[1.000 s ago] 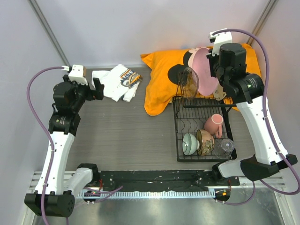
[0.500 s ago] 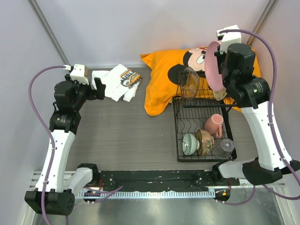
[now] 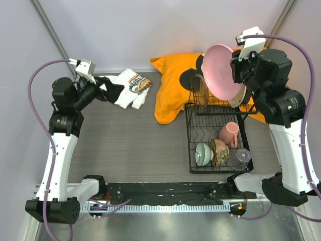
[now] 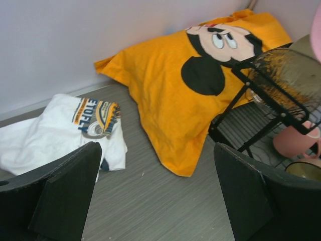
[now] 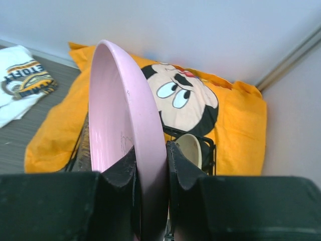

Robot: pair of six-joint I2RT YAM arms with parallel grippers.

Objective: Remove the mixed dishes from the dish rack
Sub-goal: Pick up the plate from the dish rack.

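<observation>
My open left gripper is moving toward the pink plate's opposite rim [image 3: 204, 64], which is clear of my right gripper. It should keep going toward that rim [image 3: 204, 75] and close there.
My right gripper [image 3: 235, 76] is shut on the rim of the pink plate [image 3: 222, 70] and holds it tilted, high above the far end of the black wire dish rack [image 3: 188, 134]. In the right wrist view the fingers [image 5: 176, 163] clamp the plate [image 5: 113, 108], and the tan plate [image 5: 191, 146] stands in the rack behind it. The pink mug [image 3: 228, 133], pale green bowl [image 3: 202, 153], brown patterned bowl [image 3: 219, 152] and clear glass [image 3: 241, 157] sit in the rack's near end. My left gripper [image 3: 113, 91] is open and empty at the far left, above the table [image 4: 158, 196].
An orange Mickey Mouse cloth [image 3: 170, 88] lies behind and left of the rack, partly under it. A folded white printed shirt [image 3: 128, 88] lies at the back, close to my left gripper. The rack's raised wire basket [image 4: 281, 75] and the mug [image 4: 293, 141] show in the left wrist view.
My right gripper has lifted the pink plate higher and turned it so its face shows from above. My left arm has risen and swung its gripper to the right.
</observation>
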